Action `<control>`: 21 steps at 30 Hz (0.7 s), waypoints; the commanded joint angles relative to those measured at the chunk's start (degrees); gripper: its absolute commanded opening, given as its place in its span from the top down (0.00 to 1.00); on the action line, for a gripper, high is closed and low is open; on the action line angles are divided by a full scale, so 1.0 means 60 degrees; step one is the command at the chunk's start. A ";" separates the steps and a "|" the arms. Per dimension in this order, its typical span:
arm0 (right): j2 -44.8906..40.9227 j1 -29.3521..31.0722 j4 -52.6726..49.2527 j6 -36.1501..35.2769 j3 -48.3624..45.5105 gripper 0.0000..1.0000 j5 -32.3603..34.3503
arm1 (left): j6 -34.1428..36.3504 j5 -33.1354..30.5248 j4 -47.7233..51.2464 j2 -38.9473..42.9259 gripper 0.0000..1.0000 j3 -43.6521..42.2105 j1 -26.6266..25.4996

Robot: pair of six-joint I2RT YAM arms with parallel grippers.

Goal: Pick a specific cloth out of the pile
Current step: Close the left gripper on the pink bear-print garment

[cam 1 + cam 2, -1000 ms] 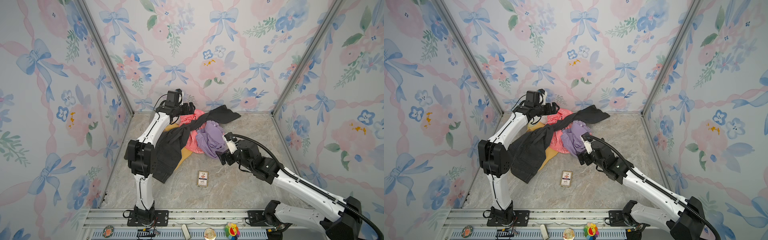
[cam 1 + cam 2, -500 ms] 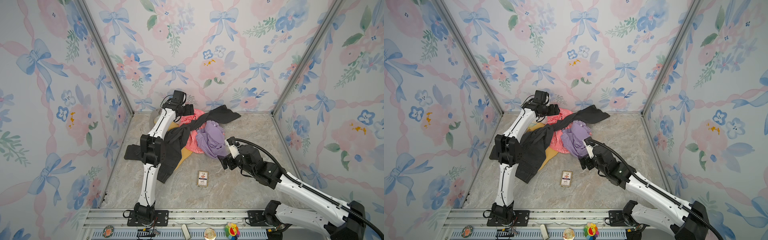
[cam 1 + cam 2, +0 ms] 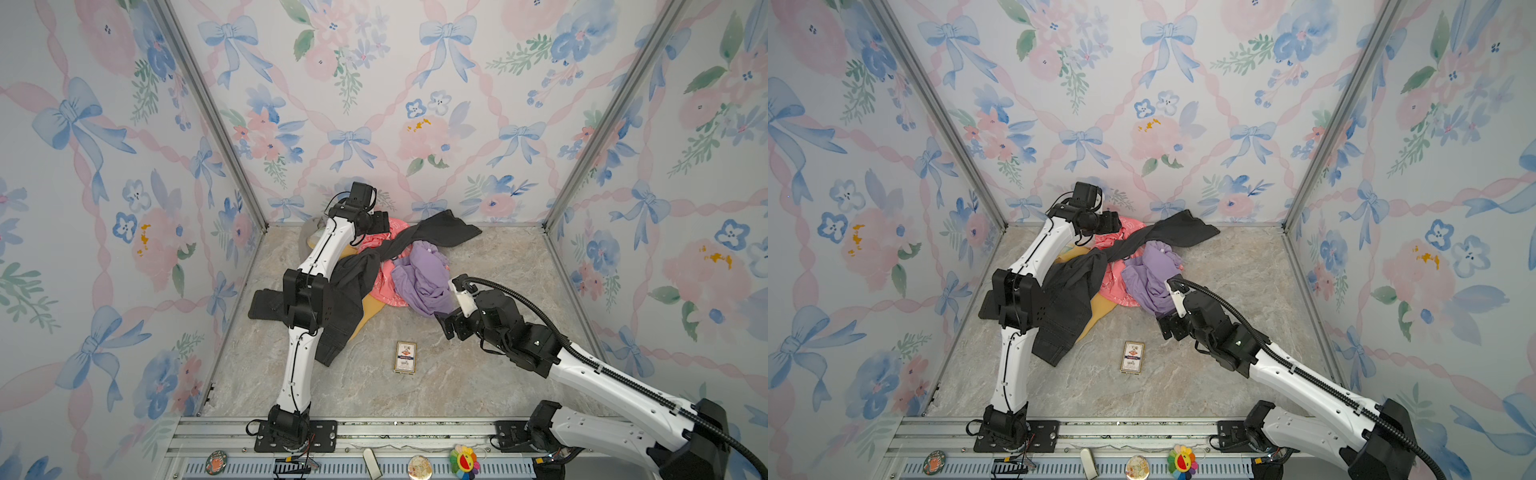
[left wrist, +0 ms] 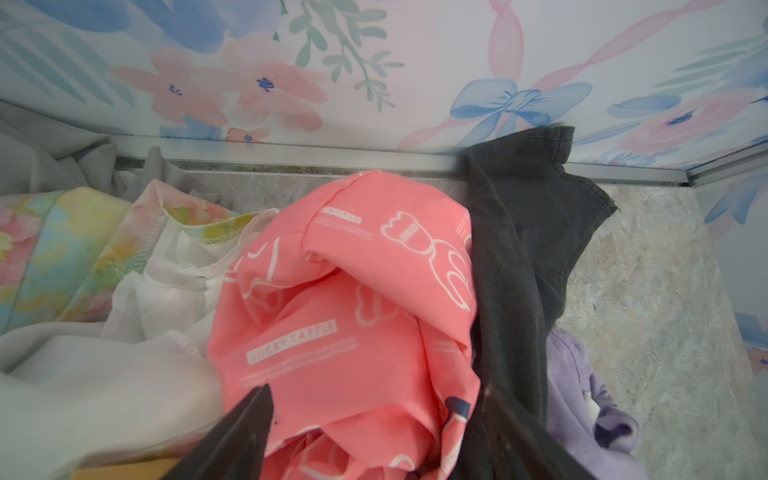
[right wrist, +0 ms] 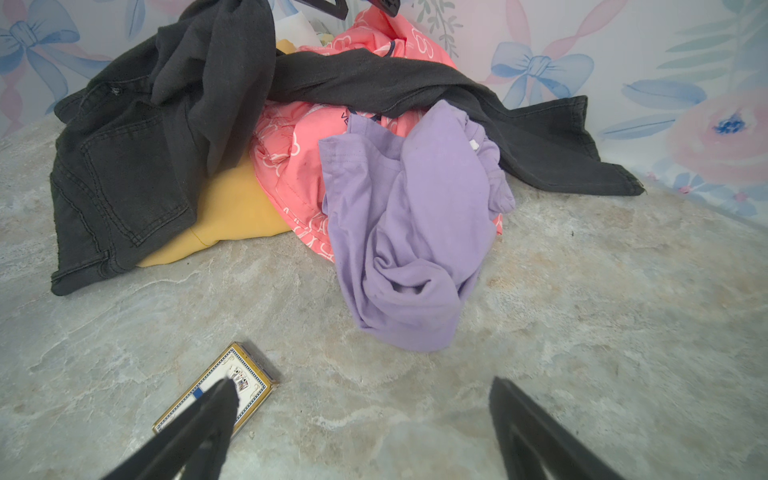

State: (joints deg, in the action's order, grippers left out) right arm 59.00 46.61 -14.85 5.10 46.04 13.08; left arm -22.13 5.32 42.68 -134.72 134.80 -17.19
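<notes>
The dark grey jeans' leg (image 4: 513, 328) is under one of my left gripper's fingers, so I should bring both over the coral-pink cloth's uncovered part (image 4: 352, 388) before pinching and lifting.
The cloth (image 4: 353, 311) is coral-pink with white outline prints and lies bunched in the pile under the dark grey jeans (image 3: 349, 299), beside the lilac cloth (image 3: 422, 286). It shows in both top views (image 3: 384, 282) (image 3: 1115, 282) and in the right wrist view (image 5: 299, 166). My left gripper (image 4: 378, 399) is at the back of the pile (image 3: 380, 222), its jaws apart above the cloth. My right gripper (image 5: 361, 390) hovers open over bare floor in front of the lilac cloth (image 3: 446, 324), holding nothing.
A mustard-yellow cloth (image 3: 370, 309) sticks out under the jeans. A pastel-patterned cloth (image 4: 62, 249) and a white cloth (image 4: 124, 353) lie by the back wall. A card box (image 3: 405, 356) lies on the marble floor (image 3: 478, 374) near the right gripper.
The left arm's elbow has swung over the jeans and its gripper has come down slightly, still above the coral fold, jaws narrowing. The right gripper has barely moved.
</notes>
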 commanded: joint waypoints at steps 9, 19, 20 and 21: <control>0.0057 0.0113 -0.0089 0.0071 -0.0020 0.03 0.0325 | 0.0884 -0.1072 0.0461 0.0199 0.31 -0.0217 -0.0104; 0.0171 0.0105 -0.0096 0.0071 0.0079 0.03 0.0387 | 0.1249 -0.1447 0.0450 -0.0049 0.45 -0.0194 -0.0350; 0.0152 0.0115 -0.0088 0.0062 0.0068 0.03 0.0420 | 0.1229 -0.1444 0.0446 -0.0086 0.47 -0.0117 -0.0356; 0.0152 0.0113 -0.0090 0.0047 0.0055 0.03 0.0452 | 0.1228 -0.1417 0.0446 -0.0135 0.49 -0.0049 -0.0370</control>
State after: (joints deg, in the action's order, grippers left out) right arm 59.75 46.61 -14.85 5.10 46.04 14.26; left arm -15.66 -2.59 44.36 -134.72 133.16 -19.11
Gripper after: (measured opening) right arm 0.973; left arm 0.520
